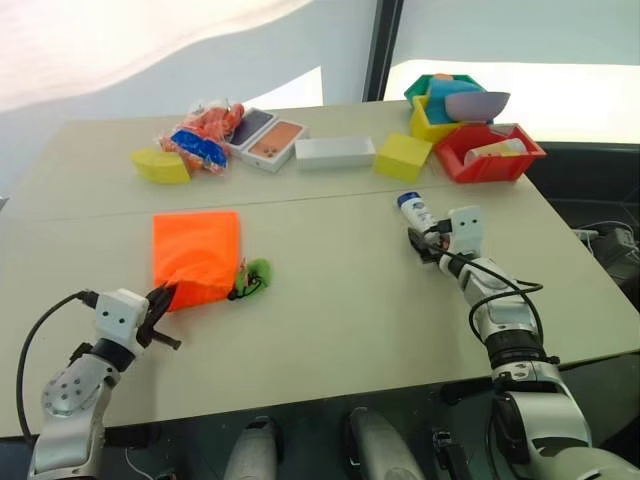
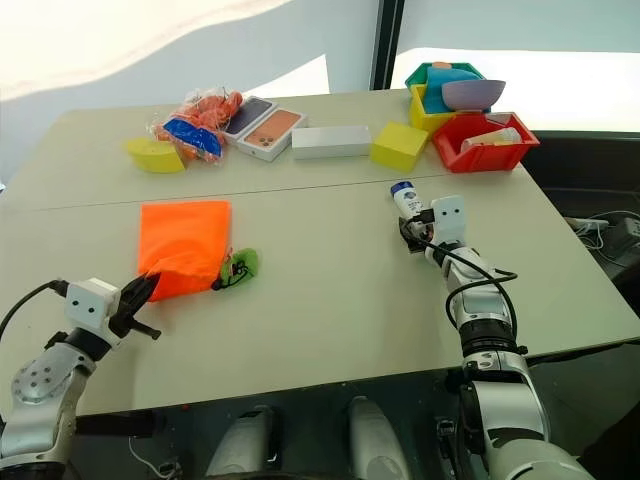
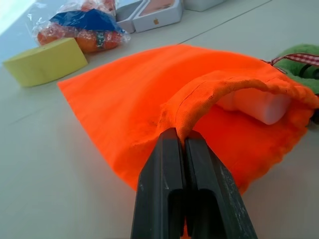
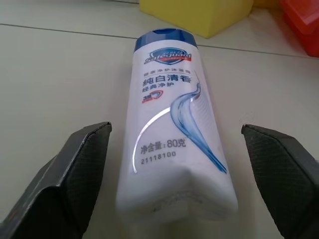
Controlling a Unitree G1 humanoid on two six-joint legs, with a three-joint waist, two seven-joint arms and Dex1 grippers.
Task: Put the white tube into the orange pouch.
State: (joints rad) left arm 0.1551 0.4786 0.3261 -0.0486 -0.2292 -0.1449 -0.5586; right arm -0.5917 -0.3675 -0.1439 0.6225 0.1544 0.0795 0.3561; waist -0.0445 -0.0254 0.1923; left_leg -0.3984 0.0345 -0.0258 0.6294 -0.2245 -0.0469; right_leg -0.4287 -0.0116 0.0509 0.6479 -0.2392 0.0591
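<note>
The black cord (image 1: 243, 290) is bunched up between the green toggle (image 1: 259, 270) and the orange pouch, so the cord will stretch out long and tight when the robot pulls the toggle.
The orange pouch (image 1: 195, 250) lies flat on the left half of the table, its mouth toward me and its green toggle (image 1: 257, 270) beside it. My left gripper (image 1: 160, 300) is shut on the upper hem of the mouth (image 3: 199, 94), lifting it open; something white (image 3: 259, 104) shows inside. The white tube (image 1: 412, 210) with its blue cap lies on the table at the right, cap pointing away from me. My right gripper (image 1: 424, 238) is open at the tube's near end, one finger (image 4: 75, 169) on each side and neither touching it.
Along the far edge stand a yellow wedge (image 1: 160, 165), snack packets (image 1: 200, 135), two phone boxes (image 1: 265, 138), a white box (image 1: 335, 152), a yellow block (image 1: 403, 156), a red bin (image 1: 490, 152) and a purple bowl (image 1: 477, 103) on coloured containers.
</note>
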